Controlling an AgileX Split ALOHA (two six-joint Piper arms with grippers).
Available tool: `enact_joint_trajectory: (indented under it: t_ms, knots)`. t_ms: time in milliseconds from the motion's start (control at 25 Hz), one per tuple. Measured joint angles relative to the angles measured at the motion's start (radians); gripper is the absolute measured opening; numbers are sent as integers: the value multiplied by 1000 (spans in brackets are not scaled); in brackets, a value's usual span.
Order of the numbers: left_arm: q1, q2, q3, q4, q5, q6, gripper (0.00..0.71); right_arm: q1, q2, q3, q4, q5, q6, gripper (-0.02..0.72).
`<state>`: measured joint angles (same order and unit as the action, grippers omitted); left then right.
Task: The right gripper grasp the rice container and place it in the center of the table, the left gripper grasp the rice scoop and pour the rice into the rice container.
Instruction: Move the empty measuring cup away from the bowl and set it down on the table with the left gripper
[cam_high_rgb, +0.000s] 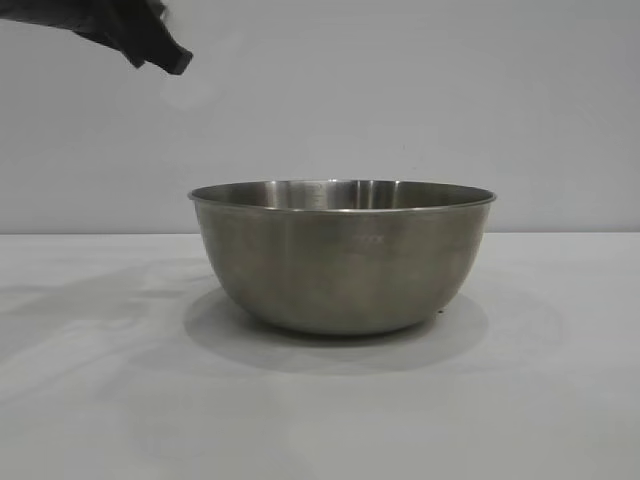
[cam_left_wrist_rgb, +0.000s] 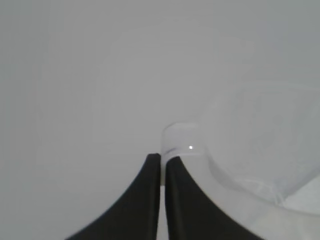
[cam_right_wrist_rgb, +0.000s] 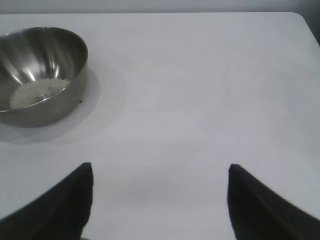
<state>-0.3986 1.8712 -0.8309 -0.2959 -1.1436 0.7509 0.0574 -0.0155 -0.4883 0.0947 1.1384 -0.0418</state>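
Note:
Rice is in the rice container and there is clear surface beside it, so my left gripper should keep lowering the rice scoop and let go once the scoop's base stands there.
The rice container, a big steel bowl, stands upright in the middle of the white table. In the right wrist view the rice container holds a small heap of rice at its bottom. My left gripper is up high, to the left of and above the bowl. In its own view the left gripper is shut on the loop handle of the translucent rice scoop. My right gripper is open over bare table, well away from the bowl, with nothing between its fingers.
A plain grey wall stands behind the table. The table's far edge and a rounded corner show in the right wrist view. Bare white surface lies all around the bowl.

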Motion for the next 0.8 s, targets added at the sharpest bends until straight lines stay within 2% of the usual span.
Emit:
enact_joint_trajectory:
  t_ms: [400, 800]
  knots:
    - [0, 0, 169, -94, 2, -330, 0, 0, 0, 0, 0, 0, 0, 479]
    - [0, 32, 183, -103, 1, -389, 0, 0, 0, 0, 0, 0, 0, 479]
